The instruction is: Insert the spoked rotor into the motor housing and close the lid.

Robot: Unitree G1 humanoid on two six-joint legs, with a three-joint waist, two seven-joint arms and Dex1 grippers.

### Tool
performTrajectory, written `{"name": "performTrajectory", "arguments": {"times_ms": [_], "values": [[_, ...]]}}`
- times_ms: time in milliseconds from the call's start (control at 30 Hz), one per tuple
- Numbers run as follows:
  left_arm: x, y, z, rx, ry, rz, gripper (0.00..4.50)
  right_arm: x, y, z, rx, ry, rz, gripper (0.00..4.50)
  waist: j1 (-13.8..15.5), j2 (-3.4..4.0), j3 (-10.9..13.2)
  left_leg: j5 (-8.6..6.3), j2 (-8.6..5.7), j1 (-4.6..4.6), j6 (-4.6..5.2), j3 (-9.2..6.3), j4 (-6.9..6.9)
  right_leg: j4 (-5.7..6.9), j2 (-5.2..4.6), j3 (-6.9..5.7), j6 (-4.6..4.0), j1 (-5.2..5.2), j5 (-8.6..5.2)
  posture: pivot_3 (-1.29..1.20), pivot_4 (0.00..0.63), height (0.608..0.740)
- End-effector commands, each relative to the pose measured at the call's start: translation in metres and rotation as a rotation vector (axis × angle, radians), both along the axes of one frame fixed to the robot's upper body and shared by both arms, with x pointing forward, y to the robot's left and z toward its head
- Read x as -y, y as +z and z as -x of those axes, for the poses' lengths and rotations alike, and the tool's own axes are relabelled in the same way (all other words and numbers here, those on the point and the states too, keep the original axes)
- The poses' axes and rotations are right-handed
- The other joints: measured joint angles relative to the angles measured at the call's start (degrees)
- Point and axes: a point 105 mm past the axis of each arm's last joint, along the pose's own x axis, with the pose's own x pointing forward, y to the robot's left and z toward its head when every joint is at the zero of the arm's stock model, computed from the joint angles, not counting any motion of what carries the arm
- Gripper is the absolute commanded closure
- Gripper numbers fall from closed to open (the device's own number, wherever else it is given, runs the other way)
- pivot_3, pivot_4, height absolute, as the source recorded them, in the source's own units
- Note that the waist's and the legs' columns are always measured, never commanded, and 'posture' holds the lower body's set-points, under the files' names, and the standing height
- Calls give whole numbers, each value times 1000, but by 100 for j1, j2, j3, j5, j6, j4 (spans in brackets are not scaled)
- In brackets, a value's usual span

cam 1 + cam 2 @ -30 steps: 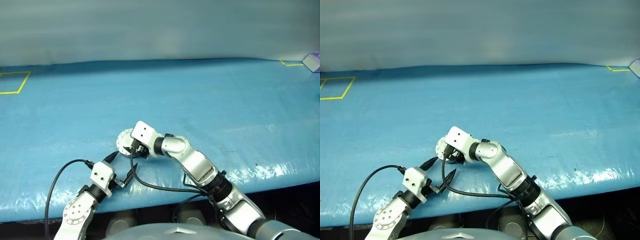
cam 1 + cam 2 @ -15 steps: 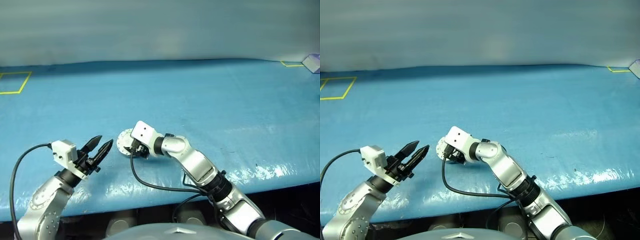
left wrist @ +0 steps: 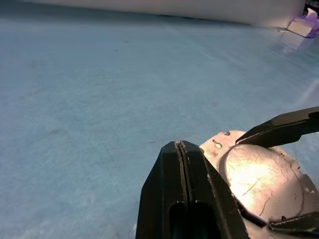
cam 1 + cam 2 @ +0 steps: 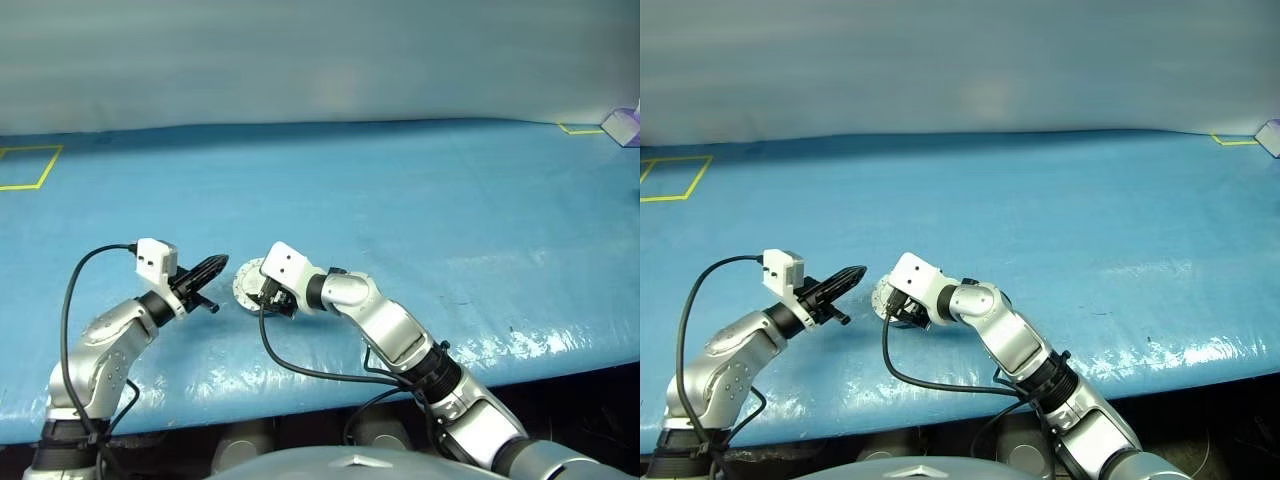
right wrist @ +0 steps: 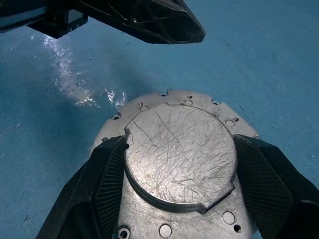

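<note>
My right gripper is pinching only the lid's raised centre from above, so it should let go and take hold of the motor housing's rim across its thickness before it lifts.
The motor housing lies on the blue table with its lid down over it, plain grey outer face and raised centre showing. My right gripper is shut on the housing, one black finger pressed against each side of the raised centre. My left gripper is shut and empty. It hovers just left of the housing and points at it, a small gap away. Its joined fingertips show in front of the lid. The spoked rotor is hidden.
A blue cover spreads over the whole table. A yellow tape square marks the far left corner, and a small purple-white object sits at the far right. The table's front edge runs close below both arms.
My left gripper rose from near the front edge, swung out left and forward, and closed from wide open to shut. The right gripper and the housing stayed put.
</note>
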Motion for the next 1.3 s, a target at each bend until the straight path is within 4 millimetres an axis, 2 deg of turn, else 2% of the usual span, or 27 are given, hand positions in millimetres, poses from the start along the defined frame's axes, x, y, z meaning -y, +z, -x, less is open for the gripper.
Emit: {"name": "performTrajectory", "arguments": {"times_ms": [33,333,700,833,867,1100,1233,1300], "values": [[10,4,-4,-25,-85,20,4483,4,-5,-4,-4,-27,25,1482,1,1,0,0,0,0,0,0,-2,0,0,0,0,0,0,0,150,740],[16,-10,-13,-123,-142,-53,4483,4,-4,-5,0,-35,20,1482,-23,1,1,1,0,0,-1,-4,-6,1,1,-1,-1,-3,-1,0,150,740],[20,-28,-1,-207,-204,-126,4483,6,-8,-3,-39,-46,16,1482,-7,1,0,1,-2,1,-2,-5,-7,-2,-3,0,-1,-1,-1,0,150,740],[21,-29,1,-209,-215,-133,4500,10,-11,-5,-59,-78,11,119,9,2,0,1,-1,1,-2,-6,-7,-3,-4,0,-1,0,-1,0,150,740],[21,-29,1,-208,-217,-134,4500,11,-11,-7,-61,-91,7,24,15,1,0,1,-2,1,-2,-6,-7,-4,-5,0,-1,0,-1,0,150,740],[23,-29,2,-200,-232,-148,4500,22,-1,-4,-113,-142,-70,24,30,1,-1,1,-5,0,-2,-9,-11,-10,-12,-1,0,2,-2,0,150,740],[24,-29,2,-195,-238,-152,4500,36,15,12,-245,-163,-216,24,54,0,-1,0,-3,-3,0,-18,-14,-14,-18,-1,9,3,-7,0,150,740],[24,-28,2,-193,-240,-153,4500,45,18,25,-324,-147,-263,24,63,1,0,-1,-3,-8,0,-25,-14,-15,-19,-1,10,1,-8,0,150,740]]}}
